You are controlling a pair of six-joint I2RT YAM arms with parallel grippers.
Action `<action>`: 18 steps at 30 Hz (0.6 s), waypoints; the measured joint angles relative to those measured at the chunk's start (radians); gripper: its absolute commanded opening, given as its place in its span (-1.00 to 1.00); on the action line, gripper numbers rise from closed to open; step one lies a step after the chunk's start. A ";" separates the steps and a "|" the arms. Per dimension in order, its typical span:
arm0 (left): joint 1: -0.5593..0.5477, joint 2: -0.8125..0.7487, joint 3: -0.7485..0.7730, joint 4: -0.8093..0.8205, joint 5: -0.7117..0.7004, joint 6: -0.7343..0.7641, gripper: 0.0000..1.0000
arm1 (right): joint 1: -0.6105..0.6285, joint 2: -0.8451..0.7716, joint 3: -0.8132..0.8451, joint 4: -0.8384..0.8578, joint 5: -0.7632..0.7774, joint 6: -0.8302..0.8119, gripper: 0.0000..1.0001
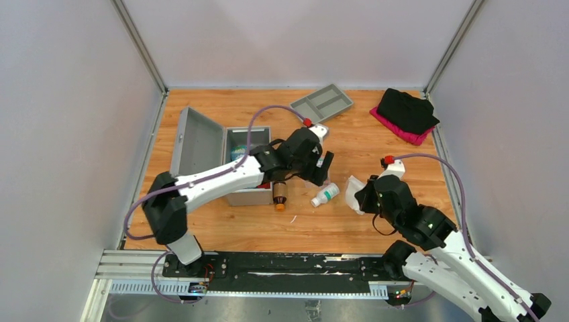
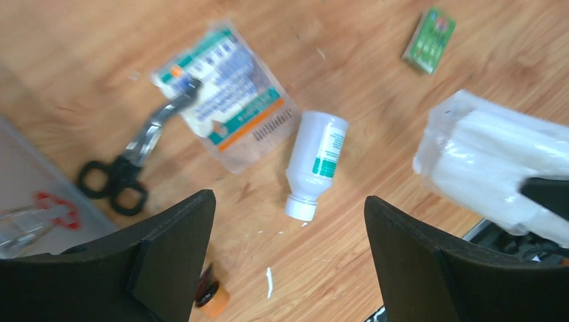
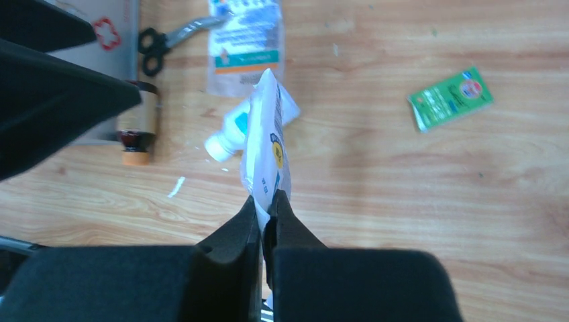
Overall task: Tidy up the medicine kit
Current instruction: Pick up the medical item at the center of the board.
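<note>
The open medicine kit (image 1: 247,139) has my left gripper's arm (image 1: 229,180) crossing over it, so that arm should move back before my right gripper lowers the white plastic packet into the kit.
The medicine kit (image 1: 249,196), a silver-grey metal case, stands open at the left with its lid (image 1: 198,141) up. My left gripper (image 1: 321,168) hovers right of it, open and holding nothing (image 2: 288,201). Below it on the wood lie a white bottle (image 2: 317,161), black-handled scissors (image 2: 131,168), a flat printed packet (image 2: 225,94) and a brown bottle with an orange cap (image 2: 211,298). My right gripper (image 3: 267,201) is shut on a white plastic packet (image 3: 265,144), held up off the table (image 1: 353,188) to the right of the white bottle (image 1: 325,195).
A small green box (image 3: 449,98) lies on the wood further right. A grey compartment tray (image 1: 322,102) sits at the back, and a black and pink cloth bundle (image 1: 406,114) in the back right corner. White walls close in three sides.
</note>
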 measured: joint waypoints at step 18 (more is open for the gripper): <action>0.035 -0.881 -0.196 -0.183 -0.747 0.075 0.94 | 0.000 0.805 0.396 0.750 -0.666 -0.063 -1.00</action>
